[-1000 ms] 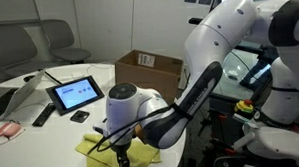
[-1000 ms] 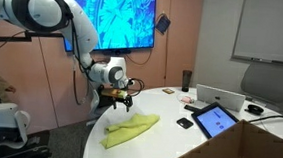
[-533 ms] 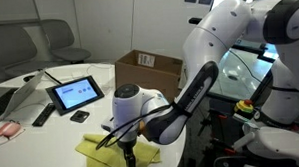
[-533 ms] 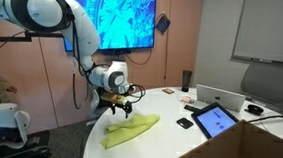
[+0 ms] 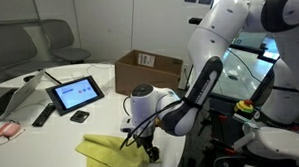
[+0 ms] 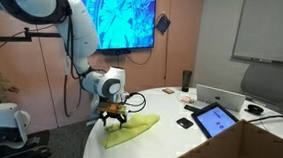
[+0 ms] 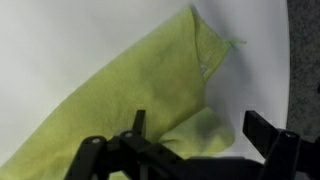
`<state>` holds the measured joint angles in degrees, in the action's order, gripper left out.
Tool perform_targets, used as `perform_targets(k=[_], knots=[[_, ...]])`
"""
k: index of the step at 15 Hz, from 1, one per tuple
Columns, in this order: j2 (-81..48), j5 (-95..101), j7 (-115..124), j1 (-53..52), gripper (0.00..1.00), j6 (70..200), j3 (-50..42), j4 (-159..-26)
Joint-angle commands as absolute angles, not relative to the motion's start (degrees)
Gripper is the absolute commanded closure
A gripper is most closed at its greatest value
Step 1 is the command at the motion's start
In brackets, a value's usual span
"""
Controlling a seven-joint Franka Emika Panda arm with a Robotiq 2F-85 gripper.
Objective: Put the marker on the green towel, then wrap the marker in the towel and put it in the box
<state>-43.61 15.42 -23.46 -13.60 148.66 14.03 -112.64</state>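
Note:
My gripper keeps going down until its open fingers, which are on either side of the green towel's folded end (image 7: 200, 130), one over cloth and one past its edge (image 7: 231, 134), close on it.
The green towel (image 5: 104, 153) lies crumpled and folded on the white table, near its edge; it also shows in the other exterior view (image 6: 130, 128) and fills the wrist view (image 7: 130, 80). My gripper (image 5: 149, 147) is open and hangs low over one end of the towel, and it shows in the other exterior view too (image 6: 114, 114). In the wrist view a folded corner of the towel lies between my two fingers (image 7: 200, 135). The marker is not visible in any view. The brown cardboard box (image 5: 149, 66) stands open behind the towel.
A tablet (image 5: 75, 93) on a stand, a small black object (image 5: 81, 116), a remote (image 5: 43, 115) and a laptop (image 5: 15, 93) sit on the table (image 5: 51, 142). The table edge runs close to the towel (image 6: 96, 151). Chairs stand behind.
My gripper has moved along the towel toward its end nearer the box and has come down lower over it. The towel looks unchanged.

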Motion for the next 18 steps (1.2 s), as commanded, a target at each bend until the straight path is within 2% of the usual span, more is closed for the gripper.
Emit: perform_targets(k=[1, 9, 18], knots=[[-39.84, 18.79, -31.75, -9.99, 0.0, 151.28, 15.45, -119.74], [-41.4, 25.64, -47.76, -8.33, 0.0, 153.75, 14.91, -121.77], [-44.17, 28.89, -51.63, -10.86, 0.0, 155.79, 12.11, -122.06]])
